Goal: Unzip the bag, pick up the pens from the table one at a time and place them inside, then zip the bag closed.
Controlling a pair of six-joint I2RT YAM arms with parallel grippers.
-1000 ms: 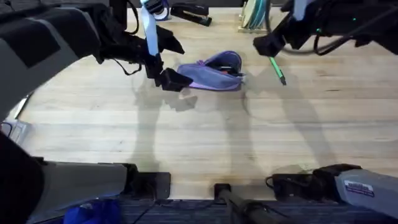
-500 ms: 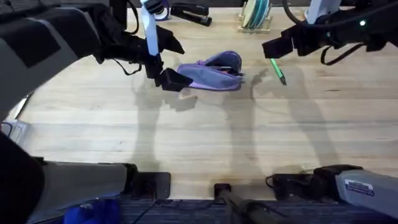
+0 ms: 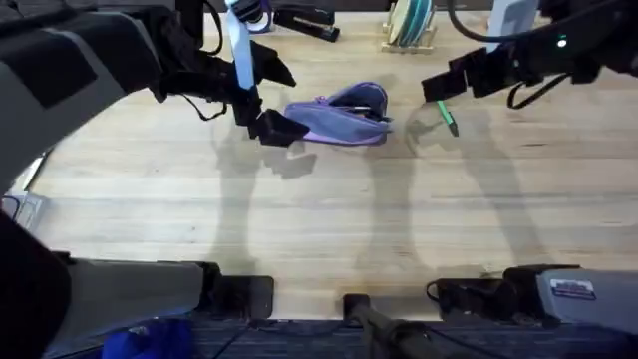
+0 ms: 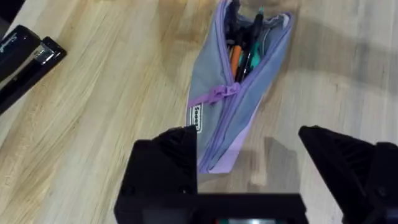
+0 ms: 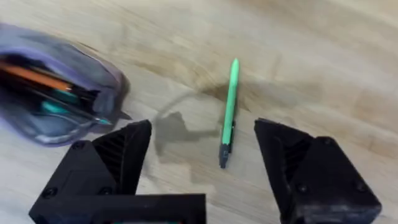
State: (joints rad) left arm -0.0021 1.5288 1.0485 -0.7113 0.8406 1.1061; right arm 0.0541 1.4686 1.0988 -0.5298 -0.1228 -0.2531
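I expect the green pen point(image 5: 229, 113) to fit fully inside the wide-open bag next to the orange pen point(image 5: 36, 76) when I lower it in, because the orange pen lies lengthwise there.
The lavender bag point(image 3: 339, 115) lies unzipped at the back middle of the table point(image 3: 329, 219). In the left wrist view its mouth gapes, showing orange and dark pens inside the bag point(image 4: 239, 93). My left gripper point(image 3: 287, 129) is open at the bag's left end, and that end lies between its fingers point(image 4: 165, 168). A green pen point(image 3: 447, 115) lies on the wood to the right of the bag. My right gripper point(image 3: 437, 88) hovers open just above it. In the right wrist view the green pen point(image 5: 229, 112) lies between the spread fingers point(image 5: 118, 155), untouched, with the bag point(image 5: 56, 93) off to one side.
A black stapler point(image 3: 304, 20) and a tape roll point(image 3: 249, 12) sit at the back edge behind the bag, and the stapler point(image 4: 25, 56) also appears in the left wrist view. A rack with teal items point(image 3: 409, 25) stands at the back right. Bare wood stretches toward the front.
The right arm has come down and its gripper is still moving toward the green pen. The pen, the bag and the left arm have stayed put.
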